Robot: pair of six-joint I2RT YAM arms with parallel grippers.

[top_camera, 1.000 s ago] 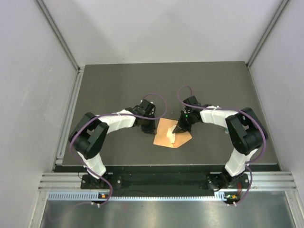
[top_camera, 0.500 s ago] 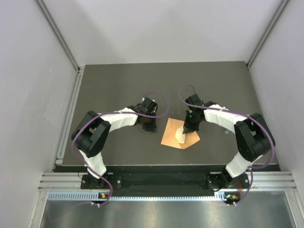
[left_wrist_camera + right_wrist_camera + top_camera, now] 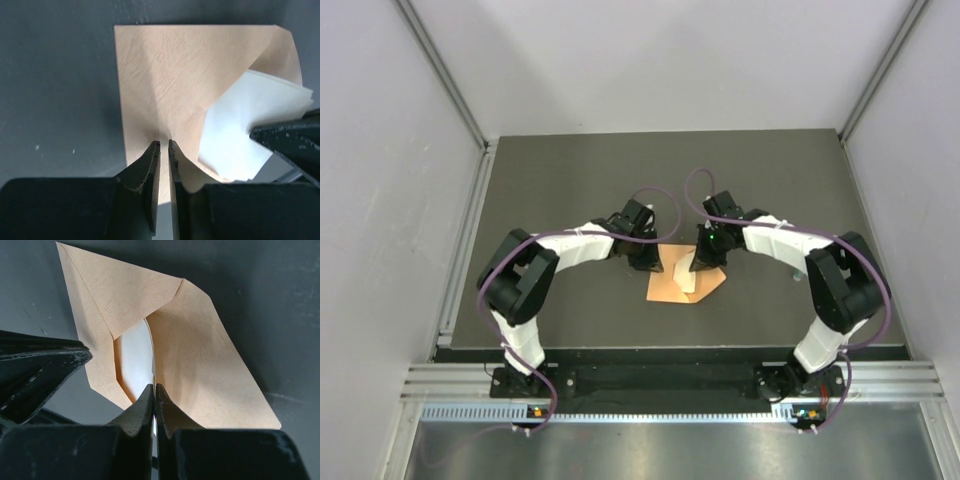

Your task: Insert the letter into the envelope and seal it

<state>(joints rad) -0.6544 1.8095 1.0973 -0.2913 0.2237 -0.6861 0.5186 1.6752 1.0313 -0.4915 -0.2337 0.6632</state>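
Note:
My right gripper should pull the letter back over the open flap (image 3: pixel 215 370), because the letter is at a slant in the envelope's opening (image 3: pixel 117 352), and then slide the letter's corner under the edge of the envelope's opening.
The orange envelope (image 3: pixel 668 289) lies on the dark table between my two grippers, flap open towards the right. The pale letter (image 3: pixel 686 280) sticks partly out of its mouth. In the left wrist view my left gripper (image 3: pixel 164 144) is shut over the face of the envelope (image 3: pixel 165 75), with the letter (image 3: pixel 235 140) to its right. In the right wrist view my right gripper (image 3: pixel 154 387) is shut on the edge of the letter (image 3: pixel 136 360), which sits partly inside the envelope (image 3: pixel 200 360). From above, the left gripper (image 3: pixel 653 265) and right gripper (image 3: pixel 696 268) stand close together.
The dark table mat (image 3: pixel 570 180) is bounded by grey walls at the back and sides. A metal rail (image 3: pixel 465 250) runs along the left edge. The arm bases sit on a rail at the near edge (image 3: pixel 650 385).
The left gripper has moved right onto the envelope's left edge. The right gripper has shifted left with the letter, and the envelope moved back left with it.

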